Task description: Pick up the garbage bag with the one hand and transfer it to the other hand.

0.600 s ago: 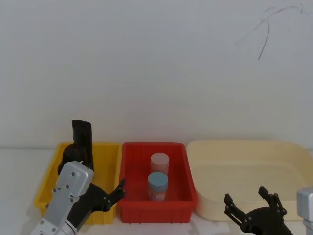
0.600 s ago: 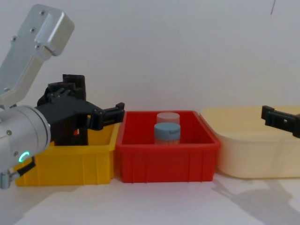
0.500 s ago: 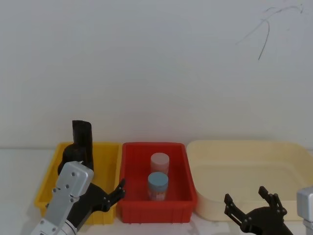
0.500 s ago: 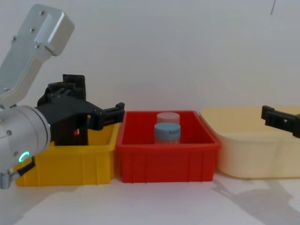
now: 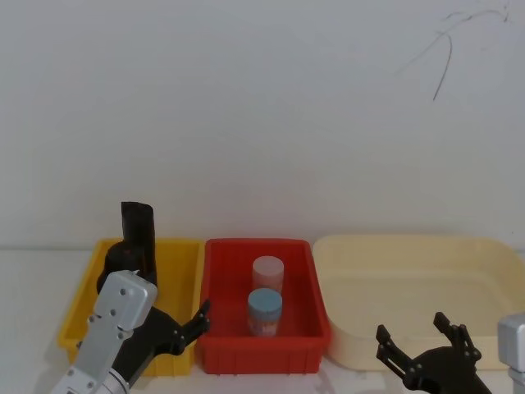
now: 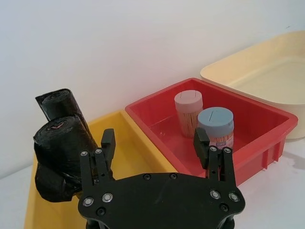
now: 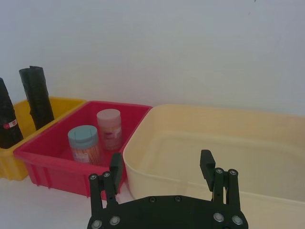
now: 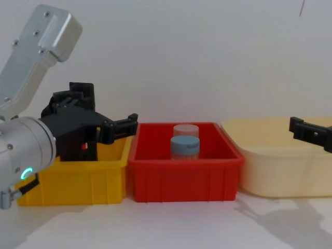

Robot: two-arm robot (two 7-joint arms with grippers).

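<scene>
The garbage bag (image 6: 63, 149) should come free and leave the taller roll standing when I lift it, because each roll has its own wound end (image 6: 58, 125).
Two black rolls stand in the yellow bin (image 5: 177, 256). The garbage bag (image 7: 6, 119) shows its red-and-white label; it is the nearer roll (image 6: 61, 160), partly hidden behind my left arm in the head view (image 5: 116, 258). My left gripper (image 6: 153, 143) is open, just in front of the bin and a little right of the bag, touching nothing (image 5: 185, 325) (image 8: 111, 127). My right gripper (image 7: 161, 162) is open and empty at the near rim of the cream tub (image 5: 414, 332) (image 8: 307, 130).
A taller unlabelled black roll (image 5: 139, 231) stands behind the bag. The red bin (image 5: 305, 332) in the middle holds a pink-lidded jar (image 5: 267, 273) and a blue-lidded jar (image 5: 265, 310). The large cream tub (image 5: 410, 246) sits at the right. A white wall rises behind.
</scene>
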